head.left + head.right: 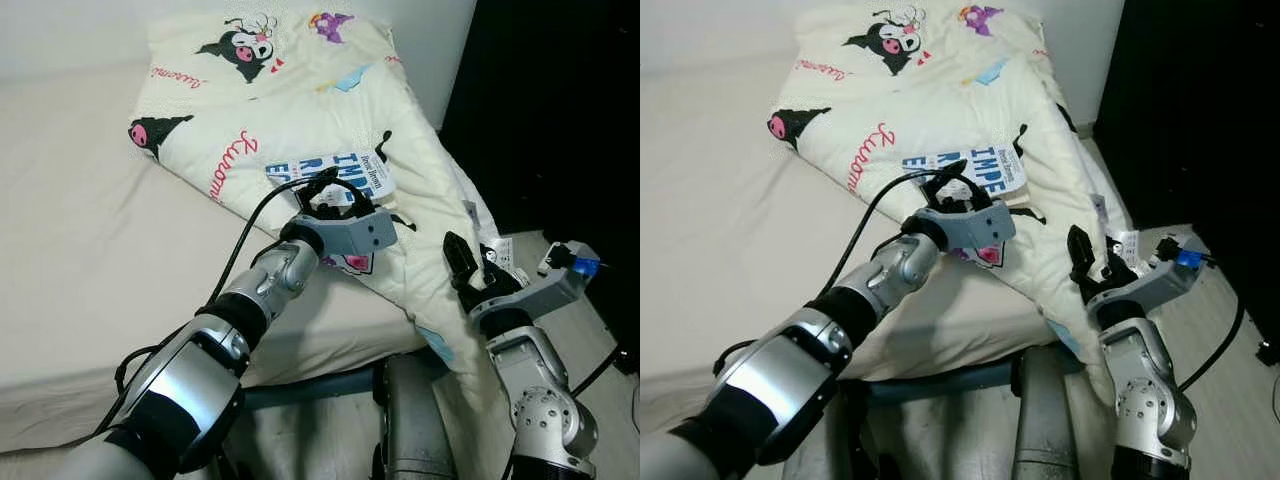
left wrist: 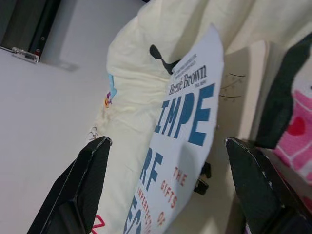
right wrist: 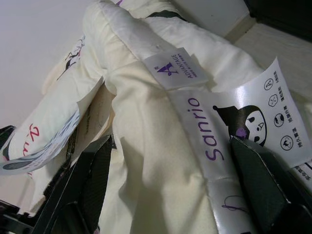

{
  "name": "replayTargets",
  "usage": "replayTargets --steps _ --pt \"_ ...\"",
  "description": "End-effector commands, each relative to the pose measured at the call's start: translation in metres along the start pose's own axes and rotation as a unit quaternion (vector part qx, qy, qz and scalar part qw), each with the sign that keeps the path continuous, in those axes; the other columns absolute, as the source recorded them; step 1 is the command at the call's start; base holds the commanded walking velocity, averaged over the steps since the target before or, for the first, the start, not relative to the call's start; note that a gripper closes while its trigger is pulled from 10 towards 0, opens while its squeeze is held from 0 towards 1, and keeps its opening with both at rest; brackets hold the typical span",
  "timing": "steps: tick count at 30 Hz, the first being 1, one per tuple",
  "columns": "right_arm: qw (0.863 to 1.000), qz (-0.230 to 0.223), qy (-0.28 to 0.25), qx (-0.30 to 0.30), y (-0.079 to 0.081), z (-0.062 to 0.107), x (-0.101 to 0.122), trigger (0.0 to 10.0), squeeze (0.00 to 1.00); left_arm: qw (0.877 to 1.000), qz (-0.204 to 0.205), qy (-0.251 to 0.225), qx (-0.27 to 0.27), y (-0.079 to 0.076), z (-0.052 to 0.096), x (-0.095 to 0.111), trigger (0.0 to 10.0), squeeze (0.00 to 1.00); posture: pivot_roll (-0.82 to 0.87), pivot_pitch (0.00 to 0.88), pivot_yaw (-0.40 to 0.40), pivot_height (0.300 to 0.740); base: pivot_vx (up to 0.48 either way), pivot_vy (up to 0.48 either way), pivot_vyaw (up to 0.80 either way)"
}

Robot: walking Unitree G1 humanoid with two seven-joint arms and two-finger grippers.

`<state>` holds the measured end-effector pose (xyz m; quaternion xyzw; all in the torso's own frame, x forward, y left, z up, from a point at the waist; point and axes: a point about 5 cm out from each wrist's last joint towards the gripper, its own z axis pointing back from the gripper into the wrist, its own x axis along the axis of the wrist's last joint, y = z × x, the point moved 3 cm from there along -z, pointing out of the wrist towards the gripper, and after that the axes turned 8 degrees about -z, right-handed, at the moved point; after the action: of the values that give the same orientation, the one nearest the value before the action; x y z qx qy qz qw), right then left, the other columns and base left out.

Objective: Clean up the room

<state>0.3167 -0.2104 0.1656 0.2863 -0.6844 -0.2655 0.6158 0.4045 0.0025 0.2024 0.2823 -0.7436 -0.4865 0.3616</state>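
The white book's curled cover (image 1: 358, 177) has a gap (image 2: 222, 109) showing under it, so the cover will stay flared out from the closed pages when the robot lifts the book.
A cream comforter (image 1: 280, 90) printed with cartoon figures lies folded on the bed, one corner hanging over the near right edge. On it rests a white book (image 1: 365, 170) with big blue letters. My left gripper (image 1: 335, 190) hovers just at the book's near edge, open; in the left wrist view the book (image 2: 185, 126) sits between the two spread fingers (image 2: 78, 190). My right gripper (image 1: 468, 262) is lower, by the comforter's hanging corner, also open. The right wrist view shows the quilt's hem and its white Sanrio label (image 3: 229, 122) between the fingers.
The bare beige mattress (image 1: 90, 220) stretches to the left. A white wall runs behind the bed, and a dark cabinet (image 1: 560, 110) stands at the right. A strip of pale floor (image 1: 605, 320) lies between bed and cabinet. The bed frame (image 1: 320, 385) is below the left arm.
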Motion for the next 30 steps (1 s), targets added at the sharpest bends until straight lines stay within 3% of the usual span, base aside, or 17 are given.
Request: replayTargets --steps 1,11,16,18,24,30 --pt "1.000 -0.008 0.014 -0.006 0.000 0.005 -0.008 10.0 0.00 0.999 -0.015 -0.009 -0.033 -0.017 0.008 0.000 10.0 0.00 -0.13 0.353 0.086 0.485 0.000 0.000 0.00" --pt "1.000 -0.008 0.012 -0.013 0.001 0.010 -0.004 10.0 0.00 0.996 -0.052 0.010 -0.066 -0.034 0.016 -0.009 10.0 0.00 -0.14 0.369 0.093 0.485 0.000 0.000 0.00" --pt "1.000 -0.008 0.012 -0.014 0.002 0.013 -0.004 10.0 0.00 0.997 -0.054 0.025 -0.052 -0.028 0.013 -0.012 10.0 0.00 -0.15 0.376 0.095 0.485 0.000 0.000 0.00" --pt "1.000 -0.008 0.014 -0.015 0.002 0.014 -0.004 10.0 0.00 0.997 -0.056 0.034 -0.031 -0.018 0.007 -0.012 10.0 0.00 -0.15 0.381 0.094 0.485 0.000 0.000 0.00" --pt "1.000 -0.009 0.016 -0.017 0.002 0.015 -0.005 10.0 0.00 0.997 -0.059 0.042 -0.023 -0.012 0.003 -0.012 10.0 0.00 -0.15 0.384 0.095 0.485 0.000 0.000 0.00" --pt "1.000 -0.011 0.018 -0.016 0.005 0.015 -0.007 10.0 0.00 0.994 -0.087 0.056 -0.026 -0.010 0.001 -0.016 10.0 0.00 -0.15 0.388 0.099 0.485 0.000 0.000 0.00"
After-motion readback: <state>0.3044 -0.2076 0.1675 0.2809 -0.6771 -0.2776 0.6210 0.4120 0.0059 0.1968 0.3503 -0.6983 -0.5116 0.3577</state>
